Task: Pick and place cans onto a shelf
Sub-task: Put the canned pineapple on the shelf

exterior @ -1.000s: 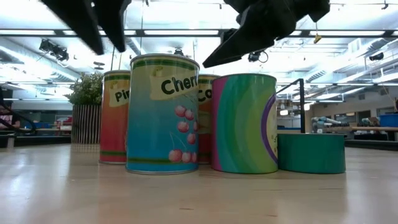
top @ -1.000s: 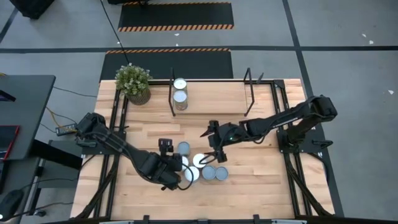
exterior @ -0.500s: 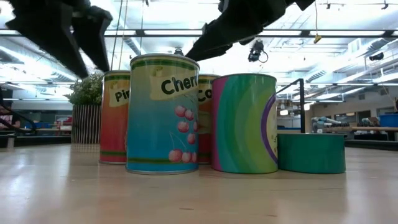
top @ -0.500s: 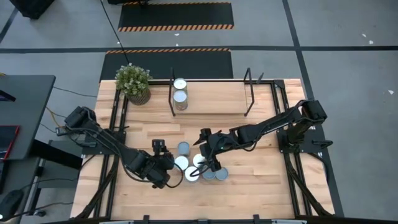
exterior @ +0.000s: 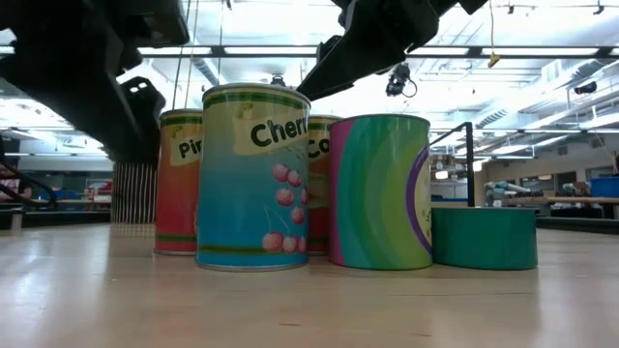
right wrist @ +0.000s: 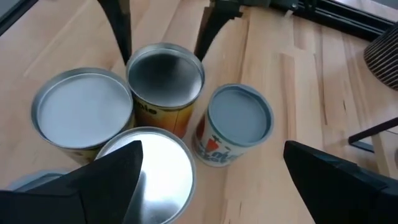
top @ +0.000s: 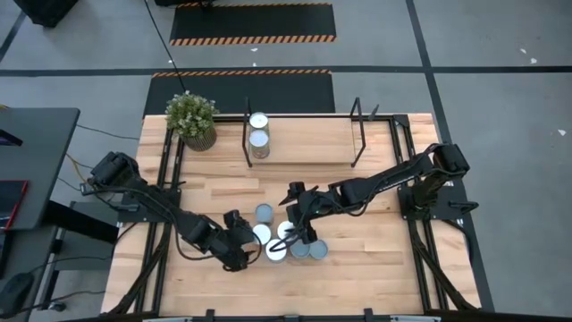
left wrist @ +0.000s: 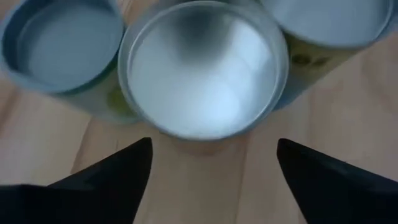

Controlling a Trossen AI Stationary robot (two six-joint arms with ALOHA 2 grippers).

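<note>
I should lift the pineapple can (right wrist: 165, 78) clear with my left gripper and pass it to my right gripper, because neighbouring cans (right wrist: 152, 171) crowd it on my right gripper's side.
Several cans stand packed together near the table's middle front (top: 286, 240). Two more cans (top: 258, 131) stand at the left end of the shelf (top: 308, 139). My left gripper (left wrist: 212, 146) is open and low at the cluster's left side. In the right wrist view its fingers (right wrist: 119, 28) stand on either side of the yellow-labelled can (right wrist: 165, 78), the silver-topped can (left wrist: 202, 68) just ahead of it. My right gripper (right wrist: 211, 149) hangs open above the cluster, over a shiny-topped can (right wrist: 152, 174). The cherry can (exterior: 253, 174) is nearest the low camera.
A potted plant (top: 191, 119) stands at the far left corner beside the shelf's black end frame (top: 248, 134). A short teal can (exterior: 484, 237) sits at the cluster's right. Bare wood lies between the cluster and the shelf (top: 313, 174).
My left gripper has sunk from above the cans to their level at the cluster's left side and has tipped and rolled as it came down. My right gripper has shifted a little toward the table's left, over the cans, then kept still. The cans have not moved.
</note>
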